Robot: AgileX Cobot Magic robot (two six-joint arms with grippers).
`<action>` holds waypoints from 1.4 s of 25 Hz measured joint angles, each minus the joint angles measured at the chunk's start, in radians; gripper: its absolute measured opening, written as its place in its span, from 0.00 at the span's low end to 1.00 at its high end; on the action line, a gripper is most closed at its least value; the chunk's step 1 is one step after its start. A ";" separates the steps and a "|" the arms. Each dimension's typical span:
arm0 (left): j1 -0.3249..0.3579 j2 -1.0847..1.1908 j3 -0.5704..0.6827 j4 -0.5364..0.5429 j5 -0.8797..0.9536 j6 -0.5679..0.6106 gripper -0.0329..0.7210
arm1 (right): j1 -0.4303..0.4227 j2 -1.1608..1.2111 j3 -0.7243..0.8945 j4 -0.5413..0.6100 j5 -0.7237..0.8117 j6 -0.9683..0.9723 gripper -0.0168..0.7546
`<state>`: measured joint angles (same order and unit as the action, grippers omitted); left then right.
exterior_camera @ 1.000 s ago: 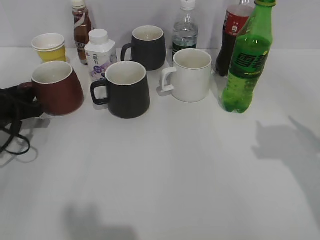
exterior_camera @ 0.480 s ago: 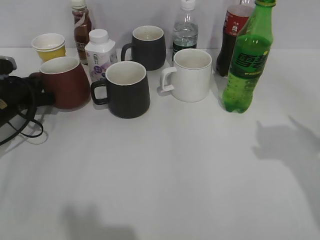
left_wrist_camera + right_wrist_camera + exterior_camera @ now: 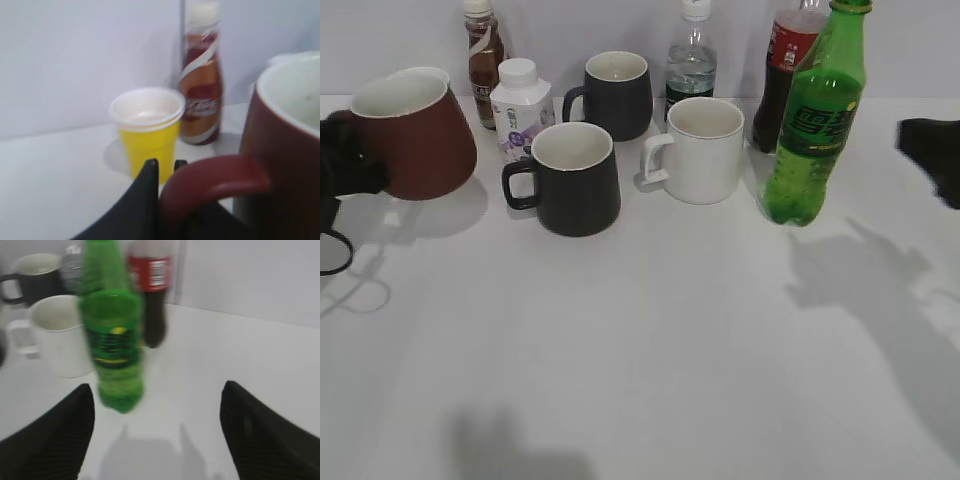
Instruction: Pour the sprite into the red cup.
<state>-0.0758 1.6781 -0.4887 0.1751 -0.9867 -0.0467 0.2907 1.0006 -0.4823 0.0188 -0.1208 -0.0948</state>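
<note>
The sprite [image 3: 817, 122] narrows to a slim neck [image 3: 849, 16], so it will come out in a thin stream when I tip it over the red cup.
The red cup [image 3: 412, 135] is lifted off the table at the far left and tilted; my left gripper [image 3: 348, 158] is shut on its loop handle [image 3: 210, 182]. In the left wrist view the cup's body [image 3: 285, 150] fills the right side. The sprite [image 3: 815, 120], a tall green bottle with a green cap, stands upright at the back right. In the right wrist view the sprite [image 3: 112, 340] is ahead and to the left of my open right gripper [image 3: 157, 390]. The right gripper [image 3: 932, 155] enters the exterior view at the right edge, apart from the bottle.
A black mug [image 3: 570, 180], a white mug [image 3: 700, 150] and another black mug [image 3: 615, 95] stand mid-table. A small milk bottle [image 3: 520, 105], brown drink bottle [image 3: 482, 60], water bottle [image 3: 691, 60] and cola bottle [image 3: 782, 75] line the back. A yellow paper cup [image 3: 147, 132] sits behind the red cup.
My left gripper has lifted the red cup off the table and moved it left, tilting it. My right gripper has come into view from the right edge.
</note>
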 joint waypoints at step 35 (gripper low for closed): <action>-0.404 -0.444 0.055 0.268 0.492 -0.146 0.12 | 0.031 0.907 -0.230 0.048 -0.744 0.058 0.66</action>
<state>-0.4795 1.2339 -0.4334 0.4431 -0.4943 -0.1924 0.3216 1.9079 -0.7120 0.0670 -0.8645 -0.0368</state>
